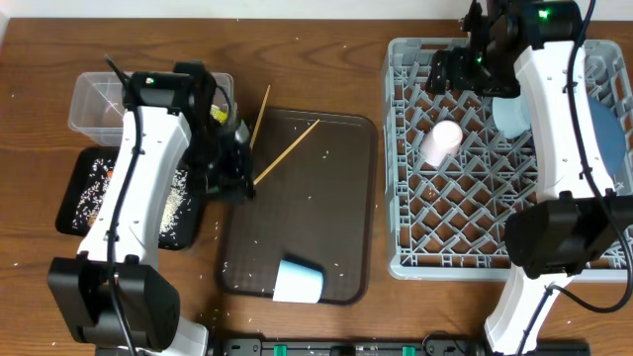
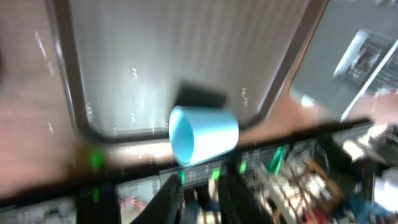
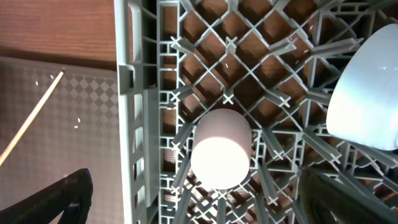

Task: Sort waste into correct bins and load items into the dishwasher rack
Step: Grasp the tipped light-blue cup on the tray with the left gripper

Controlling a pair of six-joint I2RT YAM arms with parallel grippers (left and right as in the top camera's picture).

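The light blue cup (image 1: pixel 299 282) is lying at the front of the tray, a long way from my right gripper. Next, I pick it up by the cup's rim (image 1: pixel 277 283) with my left gripper and pass it over.
My left gripper (image 1: pixel 240 181) is at the left edge of the brown serving tray (image 1: pixel 346 208), part open and empty above two thin wooden chopsticks (image 1: pixel 289 150) that splay up and to the right. The left wrist view is blurred; the dark fingers (image 2: pixel 174 199) stand close together. A light blue cup (image 1: pixel 299 281) (image 2: pixel 202 134) lies on its side at the tray's front. My right gripper (image 1: pixel 450 69) (image 3: pixel 205 208) hangs open over the grey dishwasher rack (image 1: pixel 406 178), above a pink cup (image 1: pixel 441 141) (image 3: pixel 221 149) resting among the pegs. It touches nothing.
A light blue bowl (image 1: pixel 509 119) (image 3: pixel 367 99) and a dark blue plate (image 1: pixel 611 138) stand in the rack, partly hidden by the right arm. A clear tub (image 1: pixel 91 99) and a black tray (image 1: pixel 84 198) holding rice sit at the left. Rice grains dot the table.
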